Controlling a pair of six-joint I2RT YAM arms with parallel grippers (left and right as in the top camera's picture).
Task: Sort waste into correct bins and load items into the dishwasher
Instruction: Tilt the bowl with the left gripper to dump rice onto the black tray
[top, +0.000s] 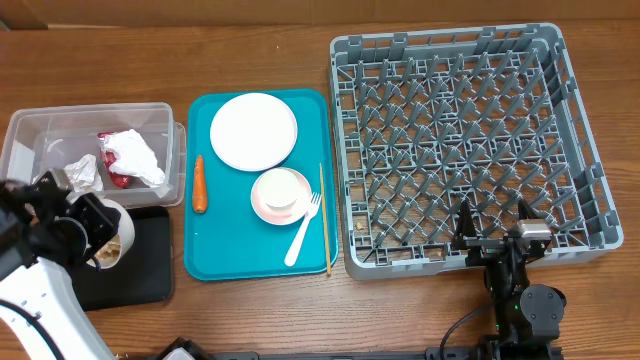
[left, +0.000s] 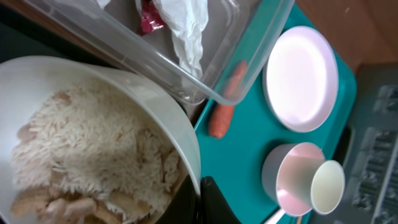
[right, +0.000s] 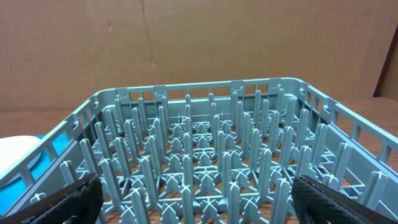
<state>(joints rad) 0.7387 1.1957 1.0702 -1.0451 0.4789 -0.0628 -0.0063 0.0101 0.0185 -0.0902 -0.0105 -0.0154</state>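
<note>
I should tip the white bowl out over the black tray (top: 140, 272) with my left gripper before I put it on the teal tray, because rice and scraps (left: 102, 146) fill the bowl.
My left gripper (top: 97, 228) is shut on the rim of a white bowl (top: 114, 243) of beige food scraps and rice (left: 87, 149), held over the black tray (top: 145, 275); one finger (left: 208, 200) shows on each side of the rim. The clear tub (top: 60, 135) holds crumpled white paper (top: 135, 155) and a red-and-white wrapper (top: 112, 170). On the teal tray (top: 230, 250) lie an orange carrot (top: 199, 184), a white plate (top: 254, 131), a pink bowl (top: 270, 200) with a small white cup (top: 284, 190), a fork (top: 303, 230) and a chopstick (top: 324, 215). My right gripper (top: 495, 238) is open and empty at the grey dish rack's (top: 580, 150) front wall.
The rack (right: 199, 143) holds nothing and fills the right wrist view. In the left wrist view the tub's corner (left: 205, 74) overhangs the carrot (left: 222, 115); the plate (left: 301, 78), pink bowl (left: 283, 183) and cup (left: 328, 186) lie beyond. Wooden tabletop (top: 250, 320) surrounds everything.
</note>
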